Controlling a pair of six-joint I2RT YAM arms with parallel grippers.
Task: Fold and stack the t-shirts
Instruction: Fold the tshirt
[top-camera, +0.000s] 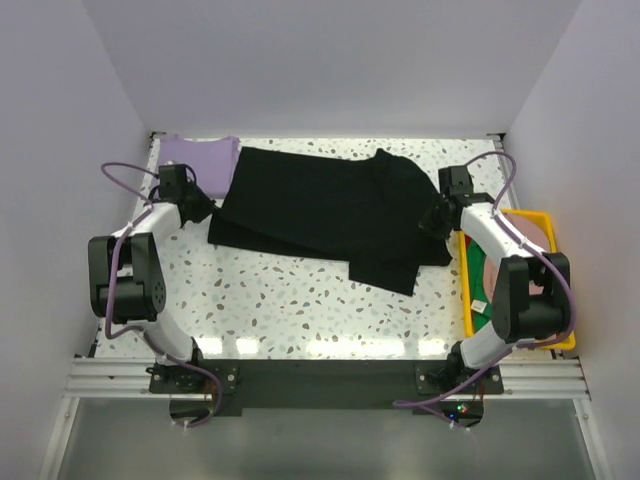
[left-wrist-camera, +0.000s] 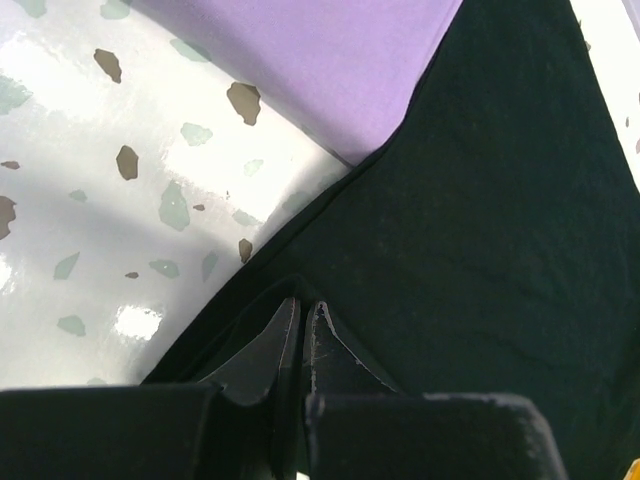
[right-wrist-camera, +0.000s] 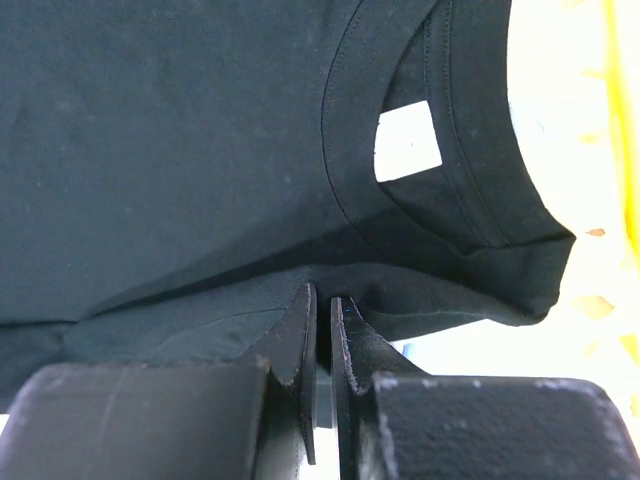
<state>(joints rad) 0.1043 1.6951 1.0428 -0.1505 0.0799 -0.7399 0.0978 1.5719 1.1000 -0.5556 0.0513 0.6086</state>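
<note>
I can see that a sleeve sticks out (top-camera: 386, 275) past the black t-shirt's front edge. Next, my right gripper lets go of the shoulder and folds that sleeve back over the black t-shirt (top-camera: 372, 222) first.
A black t-shirt (top-camera: 320, 210) lies spread across the back half of the table, its lower part doubled over. My left gripper (top-camera: 207, 214) is at its left edge, and in the left wrist view the left gripper (left-wrist-camera: 302, 305) is shut, with the black t-shirt's (left-wrist-camera: 480, 230) edge drawn up between the tips. At the collar end, my right gripper (top-camera: 433, 224) (right-wrist-camera: 322, 292) is shut on the shoulder of the black t-shirt (right-wrist-camera: 180, 130), just below the neckline and its white label (right-wrist-camera: 407, 143). A folded lavender t-shirt (top-camera: 198, 155) (left-wrist-camera: 340, 60) lies at the back left, touching the black one.
A yellow bin (top-camera: 545, 220) (right-wrist-camera: 625, 120) stands at the right edge beside the right arm, with green cloth (top-camera: 483, 300) inside. White walls close in the table on three sides. The speckled tabletop (top-camera: 300, 300) shows in front of the black t-shirt.
</note>
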